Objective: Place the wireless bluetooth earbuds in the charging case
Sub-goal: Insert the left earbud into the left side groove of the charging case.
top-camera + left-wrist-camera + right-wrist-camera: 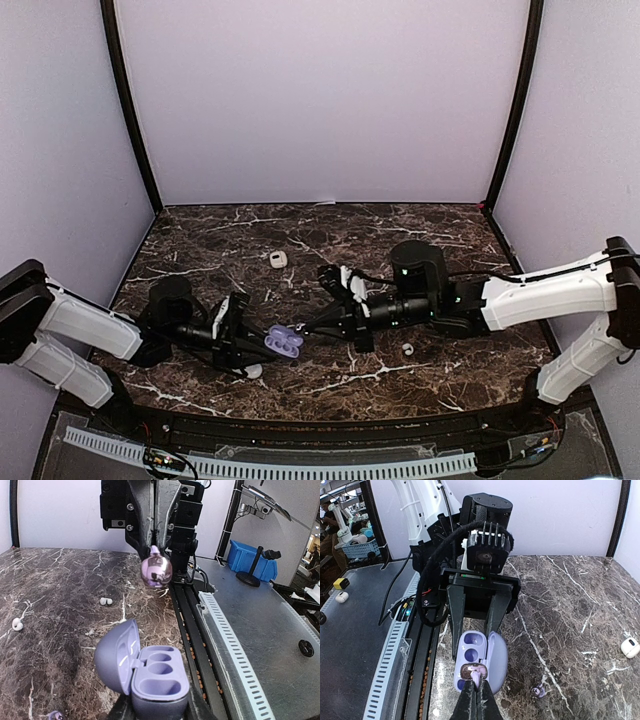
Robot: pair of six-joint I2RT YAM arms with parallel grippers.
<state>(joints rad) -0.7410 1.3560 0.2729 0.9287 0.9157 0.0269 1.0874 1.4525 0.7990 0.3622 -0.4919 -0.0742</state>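
My right gripper goes on bringing the earbud down until it sits in the hollow [160,686] nearest my left gripper, because the lilac earbud's head [156,571] faces the empty hollows of the charging case.
The lilac charging case [161,686] stands with its lid open and its wells empty, and my left gripper [160,711] is shut on its base. Above it hangs a glossy lilac earbud [156,571], pinched by its stem in my shut right gripper [479,687]. In the right wrist view this earbud [478,670] hovers over the nearest well of the case [496,652]. From above, both grippers meet at mid-table, left gripper [258,343] and right gripper [312,333], with the case [284,342] between them. A second lilac earbud [538,691] lies on the marble beside the case.
A white earbud [407,349] lies under the right arm, another white piece [253,371] by the left gripper. A closed white case [278,260] sits further back. The table's near edge has a black rail and a slotted white cable duct [235,645].
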